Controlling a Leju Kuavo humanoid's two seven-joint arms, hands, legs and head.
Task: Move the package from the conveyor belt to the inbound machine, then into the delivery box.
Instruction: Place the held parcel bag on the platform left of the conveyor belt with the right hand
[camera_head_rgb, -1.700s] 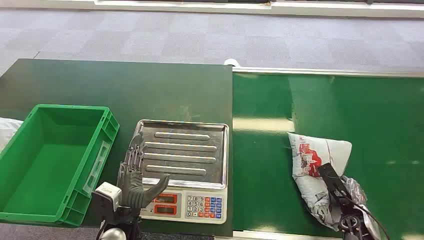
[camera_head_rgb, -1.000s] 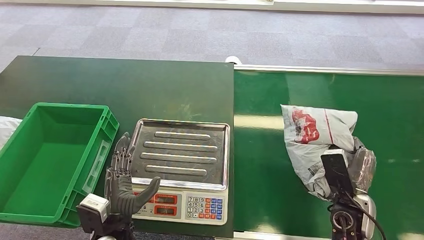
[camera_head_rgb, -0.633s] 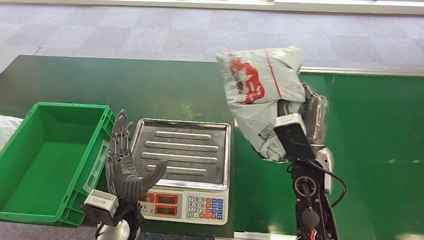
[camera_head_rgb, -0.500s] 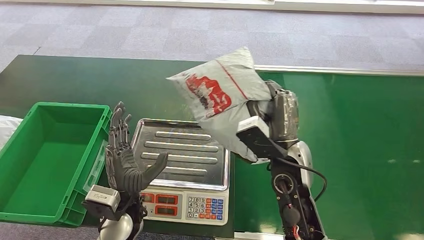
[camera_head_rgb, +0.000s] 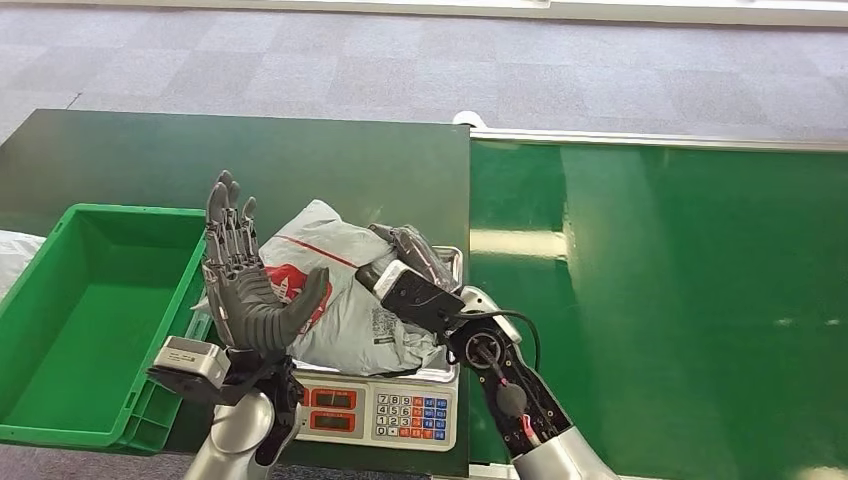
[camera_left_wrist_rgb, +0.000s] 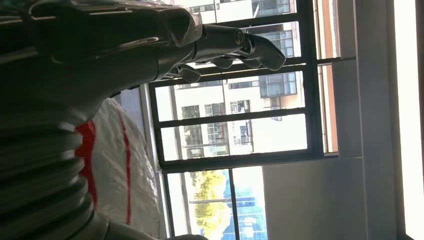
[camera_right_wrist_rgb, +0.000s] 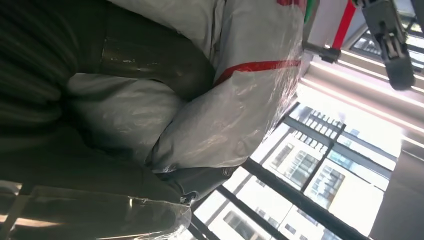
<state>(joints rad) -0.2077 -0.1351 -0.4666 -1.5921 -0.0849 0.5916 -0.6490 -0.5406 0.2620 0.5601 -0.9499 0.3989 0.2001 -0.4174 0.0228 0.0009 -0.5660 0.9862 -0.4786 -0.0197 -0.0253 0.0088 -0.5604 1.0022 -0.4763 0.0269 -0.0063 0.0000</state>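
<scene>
The grey package's plastic has loose wrinkles (camera_head_rgb: 375, 338) running across it, so the package's red-printed side (camera_head_rgb: 292, 287) will gather into a narrow neck when my left gripper picks it up.
The grey package (camera_head_rgb: 345, 300) with red print lies on the steel tray of the scale (camera_head_rgb: 452, 262), the inbound machine. My right hand (camera_head_rgb: 405, 258) still grips its right end, fingers wrapped into the plastic; the right wrist view shows the hand (camera_right_wrist_rgb: 150, 65) closed around the crumpled package (camera_right_wrist_rgb: 240, 100). My left hand (camera_head_rgb: 245, 290) stands raised with fingers spread and holds nothing, just in front of the package's left end. In the left wrist view the spread fingers (camera_left_wrist_rgb: 235, 42) stand beside the package (camera_left_wrist_rgb: 120, 165). The green delivery box (camera_head_rgb: 90, 320) sits empty to the left of the scale.
The green conveyor belt (camera_head_rgb: 660, 300) runs along the right with nothing on it. The scale's keypad (camera_head_rgb: 395, 415) faces me at the table's front edge. The dark green table (camera_head_rgb: 300, 170) stretches behind the scale. A white object (camera_head_rgb: 12, 258) lies past the box's left side.
My right hand lifted the package off the belt, swung it left and lowered it onto the scale tray. My left hand rose higher beside the tray.
</scene>
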